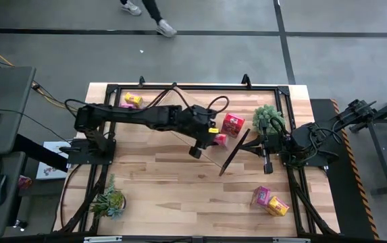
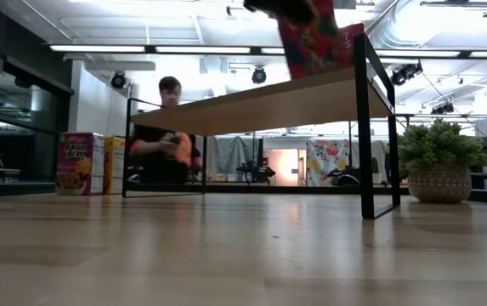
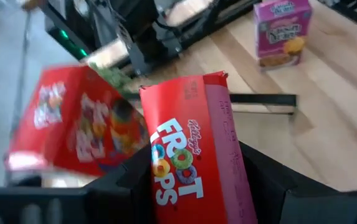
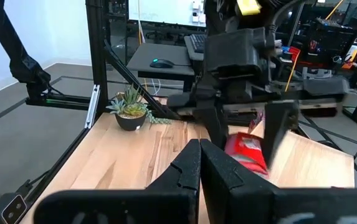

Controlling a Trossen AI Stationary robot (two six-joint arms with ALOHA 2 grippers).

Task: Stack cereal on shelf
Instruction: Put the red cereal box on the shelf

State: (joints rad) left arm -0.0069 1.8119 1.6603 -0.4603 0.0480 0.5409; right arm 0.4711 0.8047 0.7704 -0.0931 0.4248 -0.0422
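Note:
The left gripper's red box (image 1: 221, 140) sits crooked to the second red box (image 1: 233, 125), so the robot should let go of it, close the fingers and use both grippers to push both boxes flush.
My left gripper (image 1: 207, 140) is over the shelf's right end, shut on a red Froot Loops box (image 3: 197, 155). A second red box (image 1: 232, 124) is close beside it over the light-wood shelf board (image 2: 260, 102), which stands on black frame legs (image 1: 234, 152). A pink box (image 2: 80, 163) and a yellow box (image 2: 114, 163) stand at the table's far left. Another pink box (image 1: 261, 196) and yellow box (image 1: 278, 206) lie at the near right. My right gripper (image 4: 200, 155) is shut and empty, raised over the table's right side. My left gripper pinches the red box between its two fingers (image 3: 128, 180), one on each side, at the end nearest the wrist (image 3: 194, 193). The fingers come from above. The box's free end (image 3: 184, 84) points away from the fingers; whether it touches the board I cannot tell.
A potted plant (image 1: 269, 119) stands at the far right by my right arm, another (image 1: 109, 200) at the near left. A person (image 2: 168, 140) walks beyond the table's far edge. Bare tabletop lies along the near middle (image 1: 179, 196).

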